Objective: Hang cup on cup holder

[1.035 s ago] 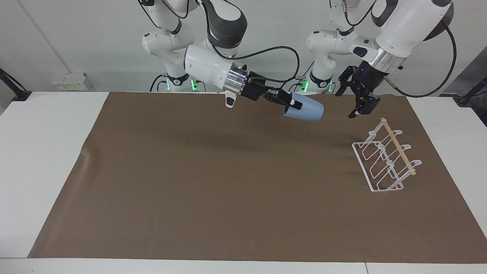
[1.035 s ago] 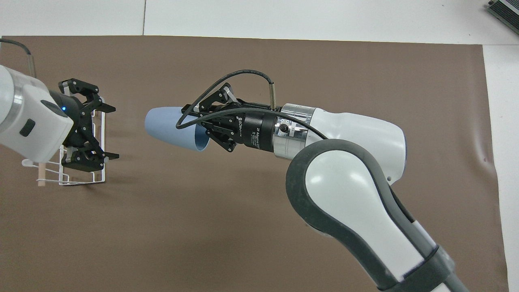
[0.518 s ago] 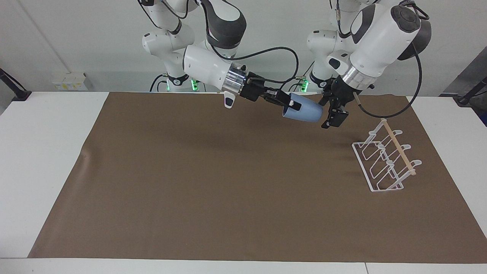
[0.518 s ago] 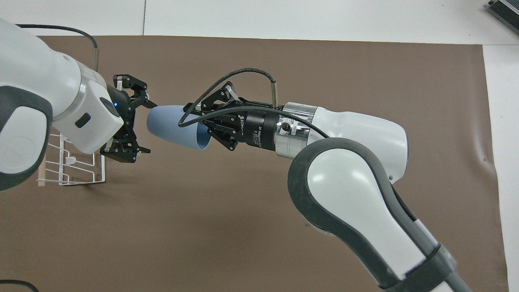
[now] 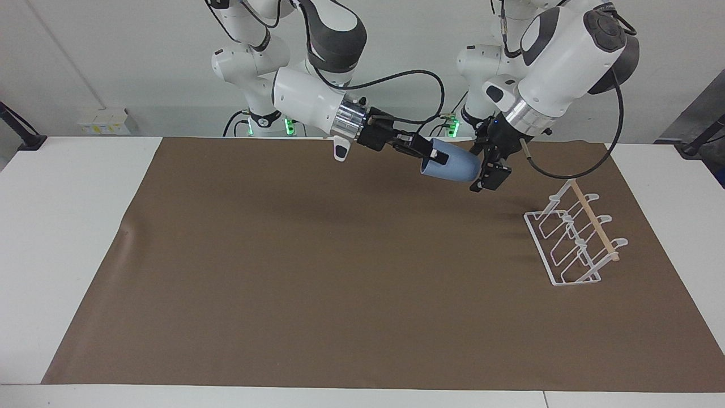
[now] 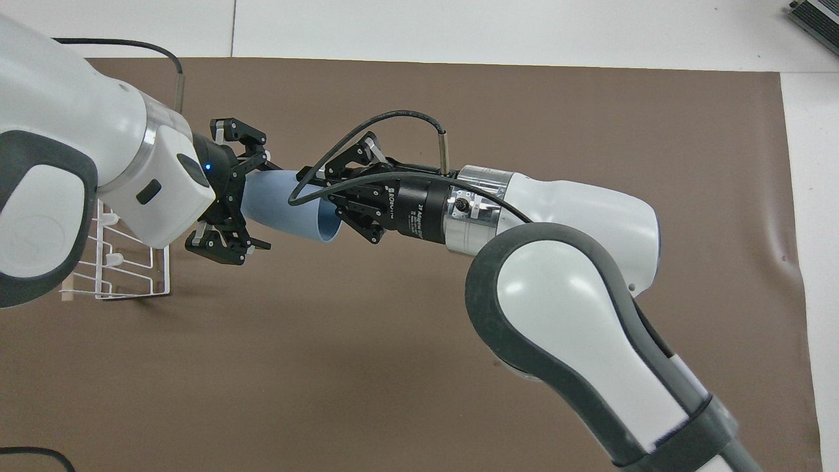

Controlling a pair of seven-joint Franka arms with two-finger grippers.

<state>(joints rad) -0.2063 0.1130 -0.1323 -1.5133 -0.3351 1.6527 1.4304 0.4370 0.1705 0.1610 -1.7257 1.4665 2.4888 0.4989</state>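
Note:
Next, my left gripper takes the cup's closed end and carries it over, as my right gripper holds the light blue cup's rim, away from the cup holder.
The light blue cup hangs in the air on its side, over the brown mat near the robots. It also shows in the overhead view. My right gripper is shut on its rim, one finger inside the mouth. My left gripper is open, and its fingers straddle the cup's closed end without pressing on it. The white wire cup holder with a wooden rod stands on the mat toward the left arm's end, with no cup on it. In the overhead view the left arm partly covers the cup holder.
A brown mat covers most of the white table. A grey device lies at the table's corner farthest from the robots, toward the right arm's end.
My left gripper has swung from above the cup holder toward the cup, and its open fingers now straddle the cup's closed end. The right gripper and the cup have barely moved.

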